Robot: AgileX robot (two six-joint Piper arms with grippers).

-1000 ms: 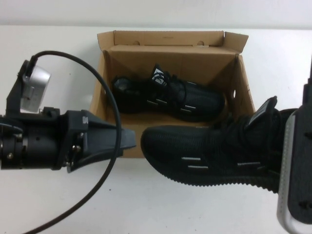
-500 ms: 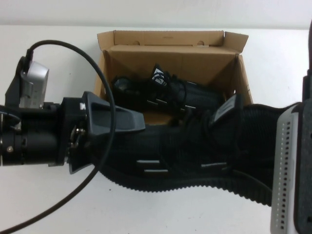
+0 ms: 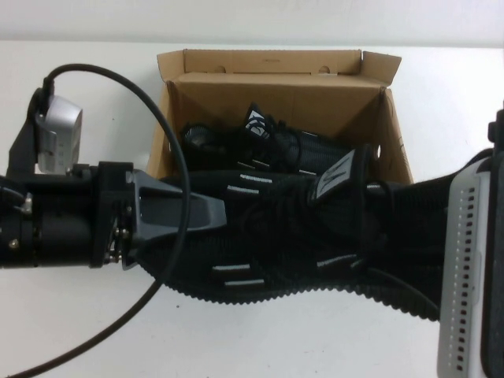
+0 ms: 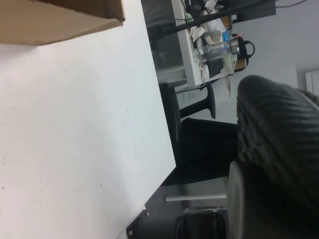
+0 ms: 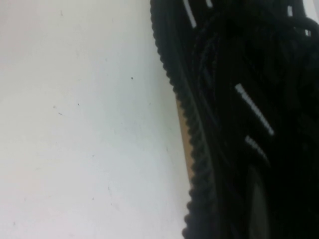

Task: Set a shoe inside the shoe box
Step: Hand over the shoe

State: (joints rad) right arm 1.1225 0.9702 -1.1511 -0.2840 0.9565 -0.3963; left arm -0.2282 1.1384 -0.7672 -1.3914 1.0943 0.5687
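Note:
I should move my right gripper to the shoe's tongue point(image 3: 339, 177) while my left gripper keeps hold of the shoe's toe, because my right gripper holds the shoe's heel point(image 3: 417, 268) past the box's side.
The brown shoe box point(image 3: 272, 85) stands open at the back middle, with one black sneaker point(image 3: 303, 153) lying inside. A second black shoe point(image 3: 299, 244) with white dashes hangs across the box's front wall, above the table. My right gripper point(image 5: 279, 199) is shut on its heel end at the right and is mostly hidden under the wrist camera. My left gripper point(image 3: 209, 228) is closed at the left, with the shoe's toe held between its fingers point(image 3: 185, 209). The toe shows at the right edge of the left wrist view point(image 4: 279, 129) beside one finger point(image 4: 234, 199).
The box's flap lid point(image 3: 272, 60) stands up at the back. A black cable point(image 3: 169, 142) loops from the left arm past the box's left wall. Bare white table point(image 3: 260, 339) lies in front. A box corner point(image 4: 60, 20) shows in the left wrist view.
My right gripper has carried the shoe leftward and a little toward the box. Its toe has gone in between the left gripper's fingers. The left arm has barely moved.

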